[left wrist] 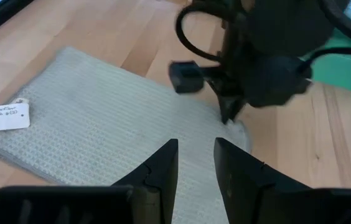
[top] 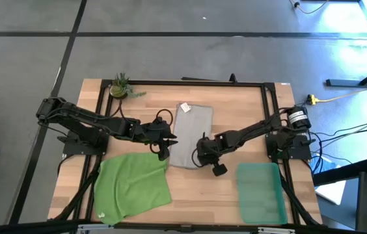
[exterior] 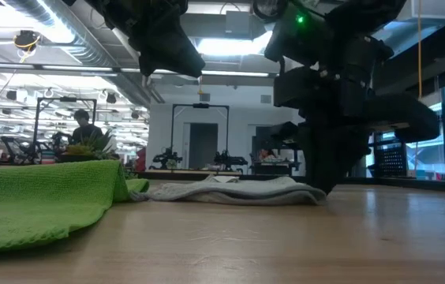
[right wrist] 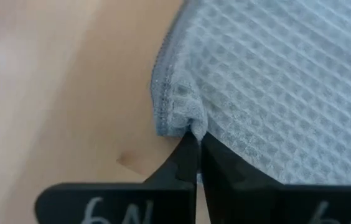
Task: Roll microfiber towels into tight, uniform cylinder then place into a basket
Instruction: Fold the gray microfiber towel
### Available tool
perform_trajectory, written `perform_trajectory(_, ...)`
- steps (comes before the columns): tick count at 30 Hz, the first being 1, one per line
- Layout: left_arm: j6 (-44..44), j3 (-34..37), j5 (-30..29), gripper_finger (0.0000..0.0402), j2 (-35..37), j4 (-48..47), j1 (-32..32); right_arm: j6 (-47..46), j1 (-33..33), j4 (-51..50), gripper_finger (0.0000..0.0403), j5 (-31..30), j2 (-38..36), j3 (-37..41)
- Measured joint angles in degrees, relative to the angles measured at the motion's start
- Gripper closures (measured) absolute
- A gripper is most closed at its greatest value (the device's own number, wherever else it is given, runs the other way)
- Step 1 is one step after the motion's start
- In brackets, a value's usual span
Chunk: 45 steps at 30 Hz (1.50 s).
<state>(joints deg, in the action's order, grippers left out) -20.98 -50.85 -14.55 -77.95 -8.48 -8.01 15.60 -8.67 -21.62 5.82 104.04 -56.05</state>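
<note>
I should next fold the grey towel's near corner (exterior: pixel 311 194), pinched in my right gripper, over the towel's far half (top: pixel 198 119), which lies flat, until the corner rests there.
The light grey towel (top: pixel 190 135) lies flat mid-table, its white tag (left wrist: pixel 4 117) at the far end. My right gripper (right wrist: pixel 195 142) is down at the towel's near right corner and shut on it. My left gripper (left wrist: pixel 195 163) hovers open above the towel's near left part (top: pixel 166 144), touching nothing. The bright green towel (top: pixel 131 185) lies spread at the near left. The teal basket (top: pixel 260 192) sits at the near right, with nothing in it. My right gripper pinches the grey towel's near right corner (right wrist: pixel 178 118) between its two fingertips, right at the hemmed edge. The fingers come steeply from above. The cloth puckers into a small fold at the tips, while the rest of the towel lies flat on the table.
A small potted plant (top: pixel 120 86) stands at the far left corner. A black frame (top: pixel 190 82) runs round the tabletop. Bare wood (top: pixel 203 195) lies between the green towel and the basket.
</note>
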Motion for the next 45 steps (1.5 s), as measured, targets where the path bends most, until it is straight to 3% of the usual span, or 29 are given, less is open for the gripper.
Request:
perform_trajectory(4, 0.0, 0.0, 0.0, 0.0302, 0.0, 0.0, 0.0, -0.4, 1.4, -1.2, 0.0393, -3.7, -3.1, 0.2)
perform_trajectory(14, 0.1, 0.0, 0.3, 0.0302, 0.0, 0.0, 0.0, -5.3, 7.2, 1.0, 0.0397, -4.9, -8.6, 0.0)
perform_trajectory(33, -1.4, 0.0, 0.5, 0.0302, 0.0, 0.0, 0.0, -16.9, 24.8, 3.0, 0.0397, -11.9, -8.9, -0.1)
perform_trajectory(40, -1.4, 0.0, 0.5, 0.0302, 0.0, 0.0, 0.0, -22.8, 27.8, 2.8, 0.0397, -15.6, -8.7, -0.2)
perform_trajectory(45, -1.4, 0.0, 0.5, 0.0302, 0.0, 0.0, 0.0, -25.0, 28.2, 1.9, 0.0397, -14.9, -8.7, -0.2)
